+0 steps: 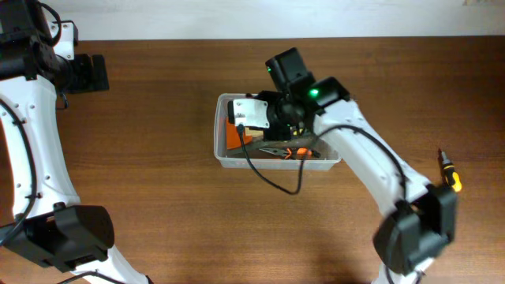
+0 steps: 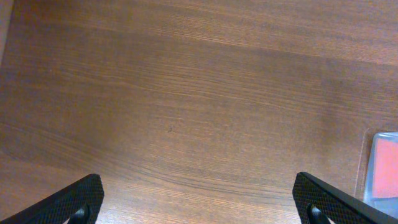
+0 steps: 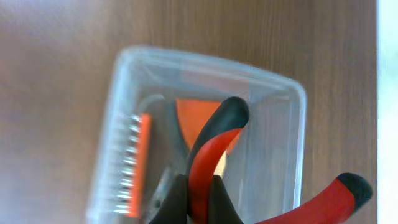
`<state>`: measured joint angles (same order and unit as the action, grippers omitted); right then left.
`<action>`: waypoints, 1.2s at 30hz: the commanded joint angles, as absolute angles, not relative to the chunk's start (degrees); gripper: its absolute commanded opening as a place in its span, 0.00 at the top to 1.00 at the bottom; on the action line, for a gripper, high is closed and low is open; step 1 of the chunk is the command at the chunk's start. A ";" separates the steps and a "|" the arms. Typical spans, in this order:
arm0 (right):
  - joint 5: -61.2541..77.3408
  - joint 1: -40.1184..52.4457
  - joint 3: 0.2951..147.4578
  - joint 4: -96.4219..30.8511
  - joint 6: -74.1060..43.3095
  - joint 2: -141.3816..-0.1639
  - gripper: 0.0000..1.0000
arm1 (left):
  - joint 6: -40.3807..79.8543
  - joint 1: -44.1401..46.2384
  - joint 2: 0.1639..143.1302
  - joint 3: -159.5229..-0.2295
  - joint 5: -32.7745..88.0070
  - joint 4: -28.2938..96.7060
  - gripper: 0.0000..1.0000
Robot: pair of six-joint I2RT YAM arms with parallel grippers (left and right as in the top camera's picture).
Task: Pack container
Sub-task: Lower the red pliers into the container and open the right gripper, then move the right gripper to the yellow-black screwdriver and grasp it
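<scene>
The pliers' red handle (image 3: pixel 209 155) is over the open container, so the robot's right gripper should keep lowering the pliers toward the flat orange piece (image 1: pixel 237 136) and let go of them inside the container's sides.
The clear plastic container (image 1: pixel 222 134) sits mid-table and holds several tools. My right gripper (image 1: pixel 278 117) hovers over it, shut on one red, black-tipped handle of a pair of pliers (image 3: pixel 214 140). In the right wrist view the fingers (image 3: pixel 200 190) pinch that handle above the container (image 3: pixel 205 62), and the other handle (image 3: pixel 339 193) sticks out to the right. My left gripper (image 1: pixel 96 72) is at the far left, open and empty over bare wood (image 2: pixel 199 199). The container's corner (image 2: pixel 380 168) shows at the right edge of its view.
Inside the container lie an orange tool with metal teeth (image 3: pixel 138 155), a flat orange piece (image 3: pixel 193 115) and orange-and-black pliers (image 1: pixel 288 151). A yellow-and-black screwdriver (image 1: pixel 450 173) lies on the table at the right. A black cable loops past the container's front.
</scene>
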<state>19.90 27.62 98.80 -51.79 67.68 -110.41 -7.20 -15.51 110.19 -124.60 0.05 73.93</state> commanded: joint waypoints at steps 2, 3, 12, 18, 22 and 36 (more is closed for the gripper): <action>17.52 26.55 99.29 -49.82 73.95 -115.94 0.96 | -6.46 -15.66 110.37 -124.49 0.69 73.82 0.01; 17.52 26.57 99.29 -49.50 73.95 -116.95 0.96 | -6.46 -15.66 110.37 -124.49 0.69 73.82 0.01; 17.52 27.09 99.29 -44.01 73.95 -122.02 0.96 | -6.46 -15.66 110.37 -124.49 0.69 73.82 0.01; 14.74 27.51 99.98 -42.57 63.88 -121.60 0.41 | -6.46 -15.66 110.37 -124.49 0.69 73.82 0.01; 6.17 26.52 103.02 -43.99 47.86 -119.98 0.01 | -6.46 -15.66 110.37 -124.49 0.69 73.82 0.01; 1.65 1.39 123.02 -73.28 -4.32 -113.16 0.01 | -6.46 -15.66 110.37 -124.49 0.69 73.82 0.01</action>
<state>-3.62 8.14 120.70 -70.67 10.90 -115.57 -7.20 -15.51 110.19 -124.60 0.05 73.93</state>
